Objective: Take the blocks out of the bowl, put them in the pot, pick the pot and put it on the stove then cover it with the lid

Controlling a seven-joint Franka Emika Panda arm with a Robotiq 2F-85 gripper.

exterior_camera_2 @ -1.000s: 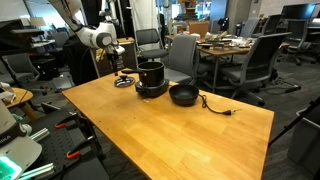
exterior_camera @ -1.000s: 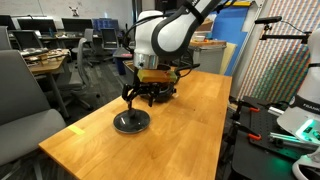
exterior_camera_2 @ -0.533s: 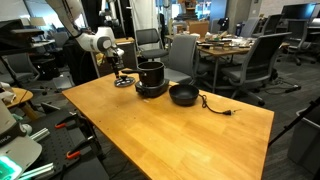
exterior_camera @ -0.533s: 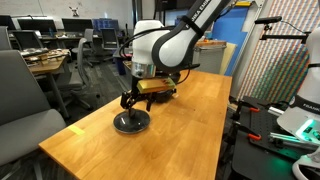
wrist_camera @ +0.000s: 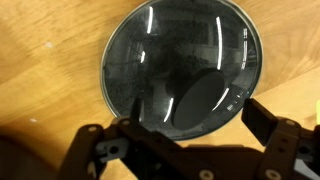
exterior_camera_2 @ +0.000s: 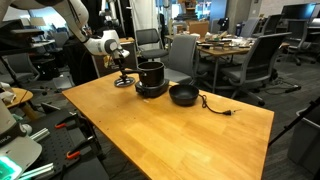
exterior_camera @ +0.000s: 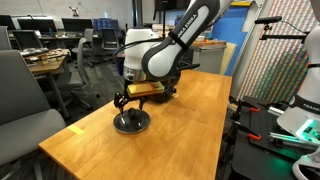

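I should turn and close my gripper on the knob's long sides (wrist_camera: 186, 92) before lifting, since the lid's long knob (wrist_camera: 200, 98) slants across the gap in my open fingers.
The flat grey shiny lid (wrist_camera: 180, 60) lies on the wooden table and fills the wrist view, its centre knob (wrist_camera: 205, 100) between my spread fingers. My gripper (wrist_camera: 197, 116) hangs open just above it, holding nothing. Both exterior views show the gripper (exterior_camera: 126, 100) (exterior_camera_2: 122, 68) over the lid (exterior_camera: 131, 123) (exterior_camera_2: 124, 83). The black pot (exterior_camera_2: 150, 72) stands on the stove (exterior_camera_2: 152, 91), right beside the lid. The small dark bowl (exterior_camera_2: 183, 96) sits next to the stove. No blocks show; the dark insides of pot and bowl are partly in view.
A black cable (exterior_camera_2: 216, 107) trails from the bowl across the table. A strip of yellow tape (exterior_camera: 77, 130) marks the table corner near the lid. Office chairs (exterior_camera_2: 180, 55) stand close behind the table, and a rack of equipment (exterior_camera: 285, 70) stands beside it.
The arm has moved a little sideways and down over the lid, with the jaws open throughout. Pot, bowl and lid have not moved.
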